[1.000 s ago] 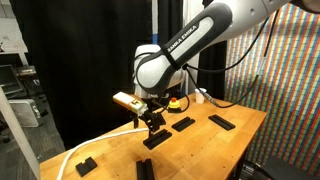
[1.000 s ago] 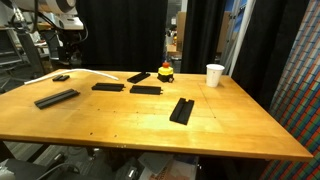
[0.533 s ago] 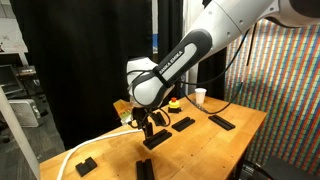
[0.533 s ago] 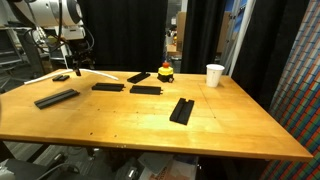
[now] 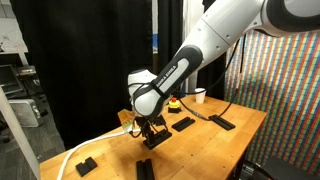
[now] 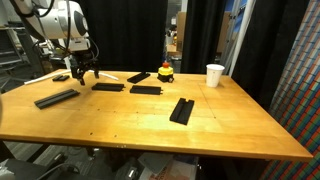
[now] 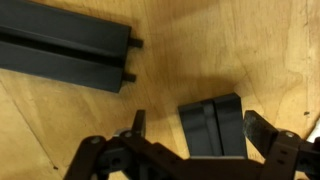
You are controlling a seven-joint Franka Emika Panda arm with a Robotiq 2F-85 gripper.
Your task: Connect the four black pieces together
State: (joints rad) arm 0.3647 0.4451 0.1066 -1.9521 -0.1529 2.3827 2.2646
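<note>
The black bar's end [image 7: 210, 103] is at an angle to my gripper's open fingers, so next I turn my gripper until it is square to the bar's sides [image 7: 215, 130] before I close on them.
Five flat black bars lie apart on the wooden table [image 6: 150, 125]: one at the left [image 6: 57, 98], two in a row [image 6: 108, 87] [image 6: 146, 89], one nearer the middle [image 6: 181, 110], and one farther back. In an exterior view they show too [image 5: 143, 169] [image 5: 157, 139] [image 5: 183, 124] [image 5: 221, 122]. My gripper [image 6: 82, 72] [image 5: 152, 128] hangs low over the end of the second bar. In the wrist view the open fingers [image 7: 200, 130] straddle a bar's end [image 7: 213, 125], not touching it. Another bar [image 7: 65, 55] with two end pegs lies at the upper left.
A small chunky black block [image 6: 62, 77] [image 5: 85, 165] lies beside a white cable [image 5: 100, 142]. A red button on a yellow base [image 6: 165, 72] [image 5: 173, 101] and a white cup [image 6: 214, 75] [image 5: 200, 96] stand at the back. Black curtains hang behind the table.
The arm has come down over the table to just above the bar's end. The bars have not moved.
</note>
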